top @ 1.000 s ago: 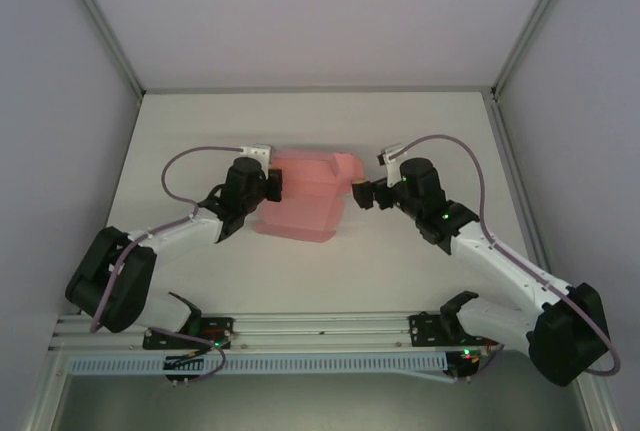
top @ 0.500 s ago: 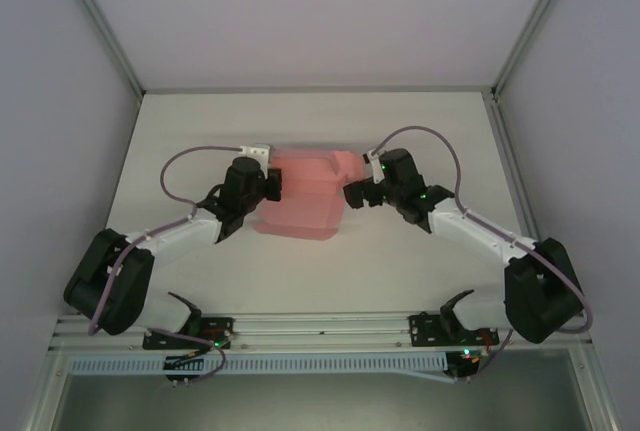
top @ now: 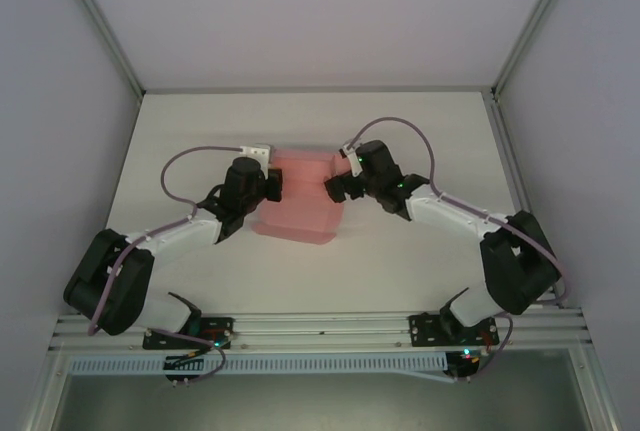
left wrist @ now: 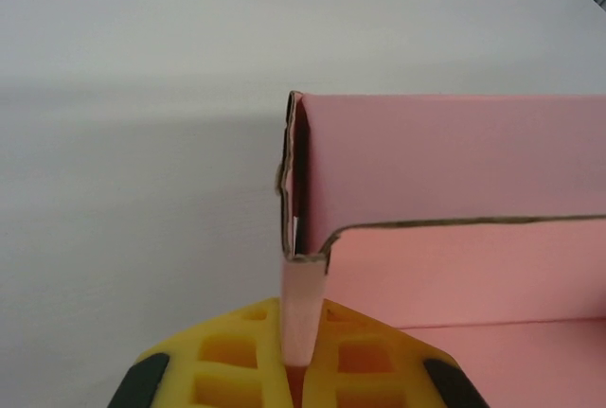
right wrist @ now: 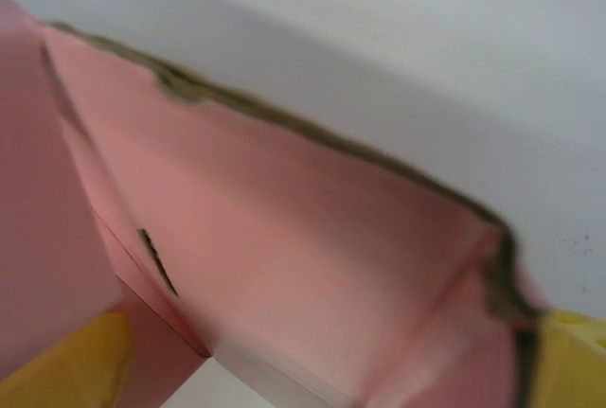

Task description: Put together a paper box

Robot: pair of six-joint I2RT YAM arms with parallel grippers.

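The box's side flap (right wrist: 294,204) lies at a slant across the right gripper's open fingers, so the robot should move back, line the flap up squarely with the box's raised side (top: 305,159) and pinch the flap's edge.
The pink paper box (top: 300,201) lies partly folded in the middle of the table, its side walls raised. My left gripper (top: 271,187) is shut on the box's left edge. In the left wrist view a thin upright pink card strip (left wrist: 302,309) is pinched between the yellow fingers (left wrist: 237,361), with a raised wall (left wrist: 454,157) beyond. My right gripper (top: 337,189) presses against the box's right end. In the right wrist view its yellow fingers (right wrist: 66,361) stand wide apart and open, with a blurred pink flap (right wrist: 312,238) between them.
The white table (top: 420,131) is bounded by grey walls and metal posts at the back and sides. Purple cables loop over both wrists. The arm bases and a rail (top: 320,329) run along the near edge.
My right gripper has swung left from beside the box onto its right end, pushing the right flap inward. The left gripper has kept its hold and place.
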